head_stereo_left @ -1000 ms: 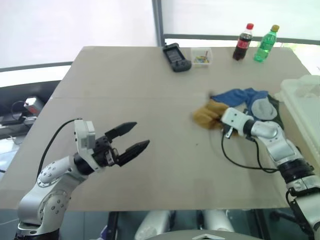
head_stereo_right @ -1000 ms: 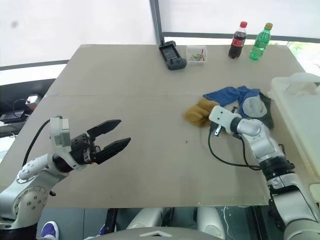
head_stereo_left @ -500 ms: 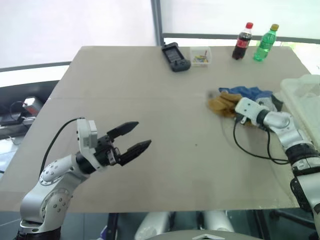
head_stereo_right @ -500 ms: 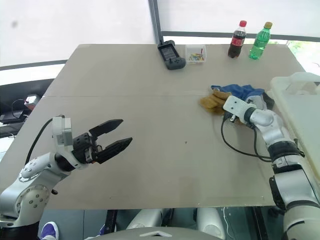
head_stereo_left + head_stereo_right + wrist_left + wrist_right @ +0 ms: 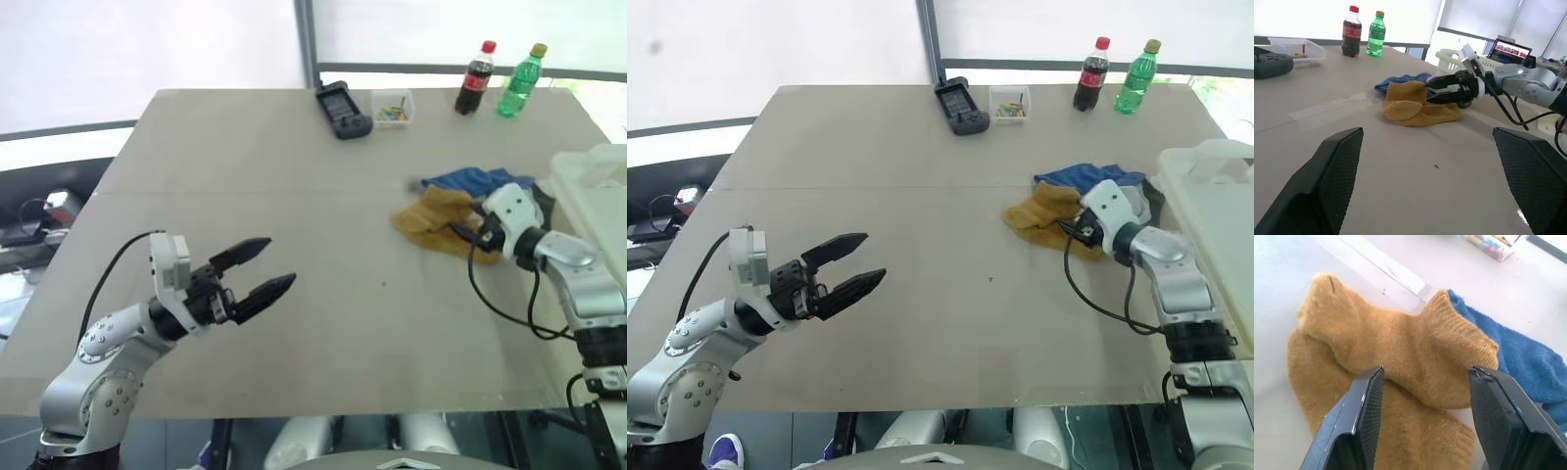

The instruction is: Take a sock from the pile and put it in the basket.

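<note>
A mustard sock [image 5: 429, 219] should come away by itself and its mate should stay behind when I pull, because the mustard cuffs lie apart with a gap [image 5: 1461, 415] between them.
The pile lies on the right of the table: two mustard-yellow socks [image 5: 431, 220] in front, a blue sock [image 5: 475, 181] behind them, and a dark grey one [image 5: 541, 201] mostly hidden by my right arm. My right gripper [image 5: 462, 233] hovers low at the near right edge of the mustard socks [image 5: 1400, 347]. It is open, its fingers [image 5: 1364, 416] standing apart with nothing between them. The whitish basket [image 5: 1205, 191] stands at the table's right edge, beside that arm. My left gripper [image 5: 263, 266] is open above the left of the table, far from the pile.
At the table's far edge stand a cola bottle [image 5: 476, 81] and a green bottle [image 5: 519, 83], with a black controller [image 5: 345, 111] and a small clear box of coloured bits [image 5: 394, 108] to their left. A cable loops from my right wrist onto the table [image 5: 500, 308].
My right gripper went from shut at the mustard socks to open, rolled, and drew back to the right and up. The mustard socks shifted right and spread out. The left arm stayed still.
</note>
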Tool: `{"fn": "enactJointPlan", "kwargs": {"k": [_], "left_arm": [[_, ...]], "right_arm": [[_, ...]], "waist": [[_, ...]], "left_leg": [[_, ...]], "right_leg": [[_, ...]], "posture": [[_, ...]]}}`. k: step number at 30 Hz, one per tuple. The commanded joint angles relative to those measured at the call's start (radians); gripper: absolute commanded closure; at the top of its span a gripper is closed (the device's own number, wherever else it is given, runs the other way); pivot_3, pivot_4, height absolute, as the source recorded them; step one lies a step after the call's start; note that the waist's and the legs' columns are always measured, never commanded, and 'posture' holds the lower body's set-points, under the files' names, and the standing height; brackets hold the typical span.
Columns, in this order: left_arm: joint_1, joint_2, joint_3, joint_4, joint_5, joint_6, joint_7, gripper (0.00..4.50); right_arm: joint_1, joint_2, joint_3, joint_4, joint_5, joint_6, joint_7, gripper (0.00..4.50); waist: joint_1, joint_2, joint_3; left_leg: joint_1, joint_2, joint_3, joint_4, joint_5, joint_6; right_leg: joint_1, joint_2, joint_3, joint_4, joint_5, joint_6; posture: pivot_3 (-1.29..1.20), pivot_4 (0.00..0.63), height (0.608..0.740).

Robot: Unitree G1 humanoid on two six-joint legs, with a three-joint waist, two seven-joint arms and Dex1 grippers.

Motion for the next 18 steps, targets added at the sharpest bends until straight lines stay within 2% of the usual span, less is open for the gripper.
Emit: {"fn": "enactJointPlan", "kwargs": {"k": [1, 4, 11, 18], "left_arm": [[-0.007, 0.005, 0.012, -0.008, 0.0, -0.017, -0.01, 0.0], [-0.006, 0.005, 0.012, -0.006, -0.001, -0.015, -0.012, 0.0], [-0.027, 0.006, 0.001, 0.007, 0.0, -0.011, -0.017, 0.0], [-0.027, 0.001, -0.003, 0.005, 0.002, -0.01, -0.02, 0.0]], "right_arm": [[0.044, -0.005, -0.048, -0.133, 0.037, 0.084, -0.026, 1.74], [0.095, 0.007, -0.058, -0.21, 0.06, 0.135, -0.044, 1.74], [0.09, 0.099, -0.008, -0.292, 0.092, 0.193, -0.074, 1.74], [0.013, 0.203, 0.076, -0.218, 0.032, 0.172, -0.135, 1.74]], "waist": [[-0.001, 0.0, 0.0], [-0.002, 0.0, 0.0], [-0.002, 0.0, 0.0], [-0.005, 0.0, 0.0]], "left_leg": [[-0.001, 0.0, 0.0, 0.0, 0.0, 0.0], [-0.001, 0.0, 0.001, 0.0, 0.0, 0.0], [0.0, 0.0, 0.002, 0.0, 0.0, 0.0], [-0.001, 0.0, 0.002, 0.0, 0.0, 0.0]], "right_leg": [[-0.001, 0.0, 0.0, 0.0, 0.0, 0.0], [-0.002, 0.0, 0.001, 0.0, 0.0, 0.0], [-0.002, 0.0, 0.002, 0.002, 0.0, 0.0], [-0.004, 0.0, 0.002, 0.002, 0.0, 0.0]], "posture": [[0.0, 0.15, 0.74], [0.0, 0.15, 0.74], [0.0, 0.15, 0.74], [0.0, 0.15, 0.74]]}}
